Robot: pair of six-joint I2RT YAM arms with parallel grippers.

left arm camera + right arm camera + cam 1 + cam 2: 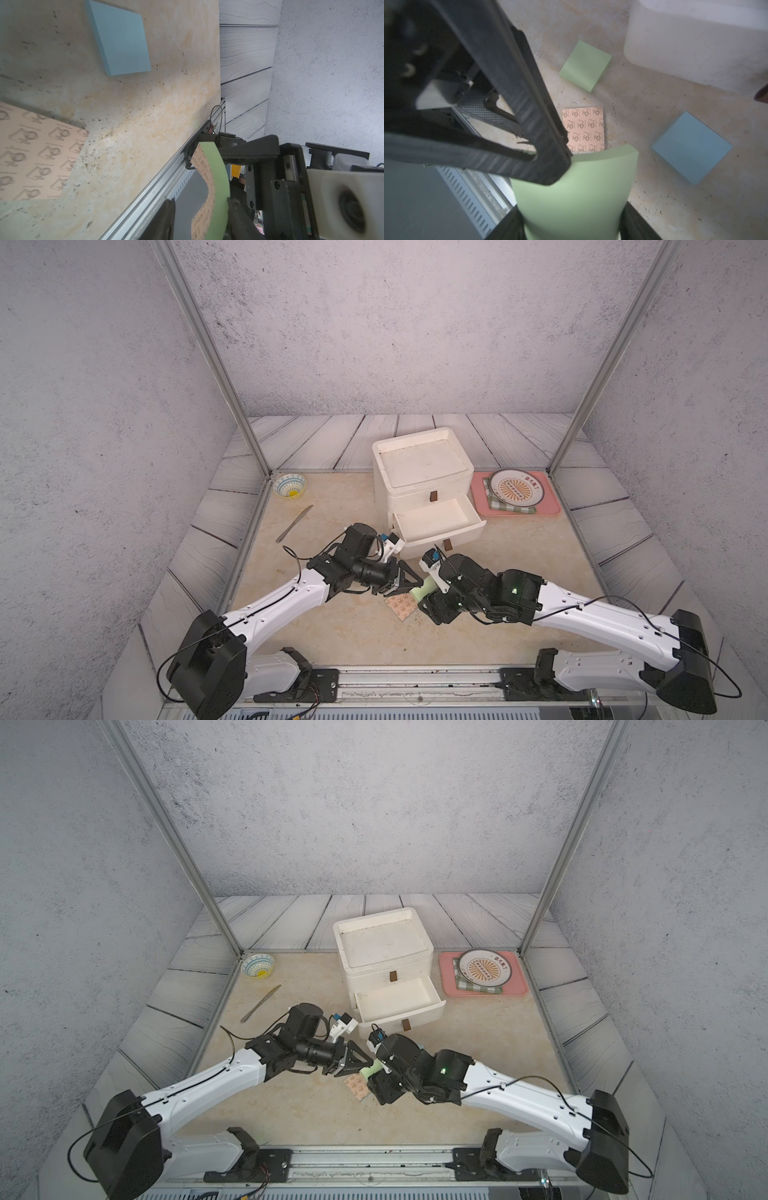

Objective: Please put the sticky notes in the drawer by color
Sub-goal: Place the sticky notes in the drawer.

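Note:
I should close my left gripper on the green sticky note's loose end (pixel 212 210), which sits loose in it, before my right gripper opens and backs away.
A light green sticky note (pixel 575 191) hangs bent in my right gripper (pixel 571 224), which is shut on it above the table. Edge-on in the left wrist view, this pad (pixel 216 176) shows a peach printed back. My left gripper (pixel 201 220) straddles its free end, open: one finger touches the green face, and a gap separates the other from the back. On the table lie a second green pad (pixel 585 66), a peach printed pad (pixel 584 128) and a blue pad (pixel 691 147). The white drawer chest (pixel 419 472) has its bottom drawer (pixel 436 518) pulled out and empty.
A patterned bowl (pixel 290 485) and a knife (pixel 294 523) lie at the back left. A pink tray (pixel 548 506) at the back right carries a plate (pixel 516 488) on a checked cloth. Both arms meet just in front of the chest.

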